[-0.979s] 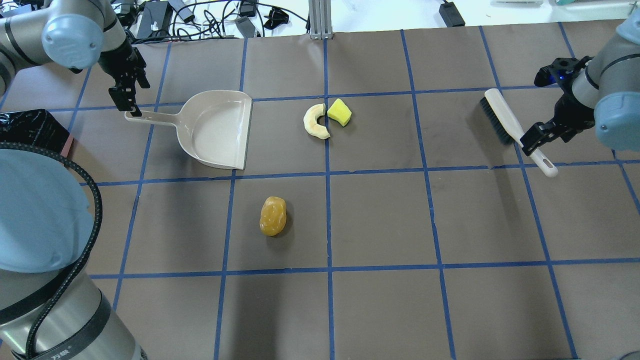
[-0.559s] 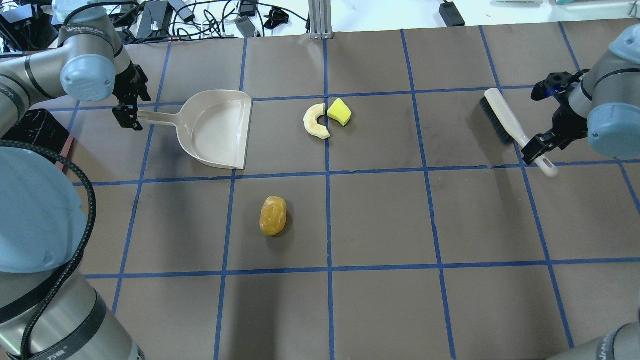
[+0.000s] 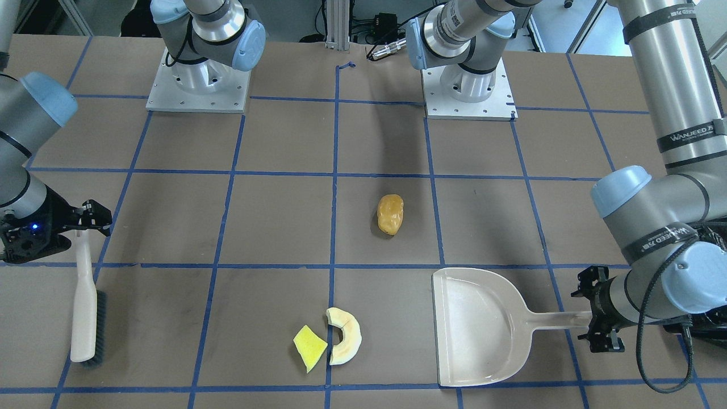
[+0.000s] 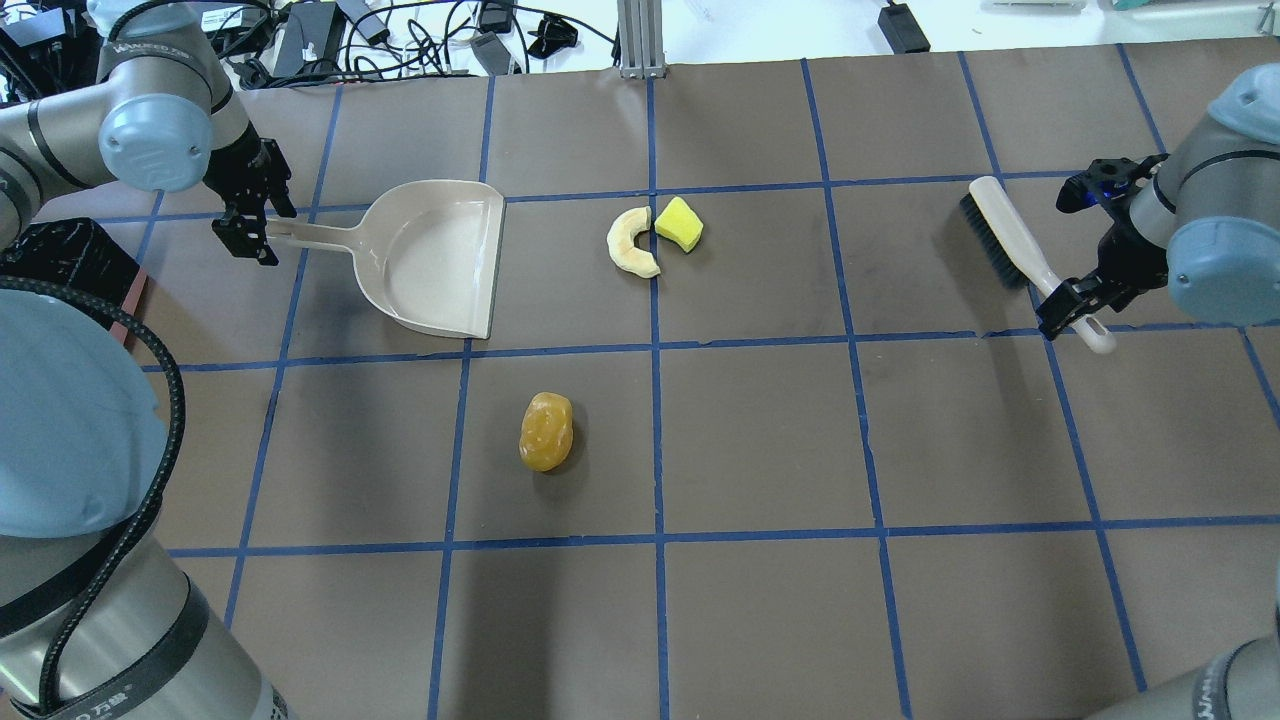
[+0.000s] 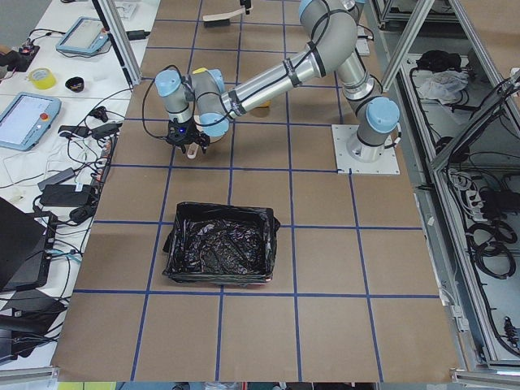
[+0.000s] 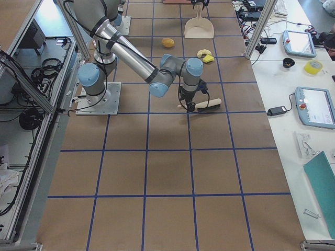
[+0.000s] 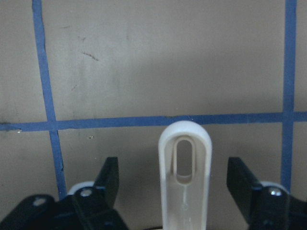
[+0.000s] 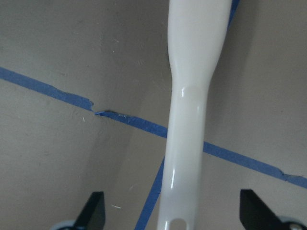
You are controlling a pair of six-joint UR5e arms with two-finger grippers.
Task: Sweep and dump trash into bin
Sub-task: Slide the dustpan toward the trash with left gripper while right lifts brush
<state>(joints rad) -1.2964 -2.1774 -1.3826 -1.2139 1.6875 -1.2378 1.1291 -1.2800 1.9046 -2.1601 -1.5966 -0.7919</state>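
The dustpan (image 3: 480, 330) will keep all the trash together when the robot lifts it level, because the curved rim (image 3: 514, 292) goes up around the broad, empty pan.
The trash lies on the table: an orange-brown lump (image 4: 546, 431), a cream crescent (image 4: 630, 243) and a yellow wedge (image 4: 679, 224) touching the crescent. A beige dustpan (image 4: 435, 258) lies to their left. My left gripper (image 4: 250, 226) is open and straddles the end of the dustpan's handle (image 7: 184, 167) without touching it. A white brush (image 4: 1008, 243) lies at the right. My right gripper (image 4: 1068, 306) is open, its fingers on either side of the brush handle (image 8: 189, 120). The bin (image 5: 219, 253), lined with a black bag, stands at the table's left end.
Cables and power bricks (image 4: 330, 35) lie beyond the table's far edge. A metal post (image 4: 640, 40) stands at the far middle. The bin's corner (image 4: 60, 262) shows beside my left arm. Blue tape lines grid the brown table top.
My left gripper has come down level with the end of the dustpan handle. My right gripper has come down over the brush handle. The trash, dustpan and brush have not moved.
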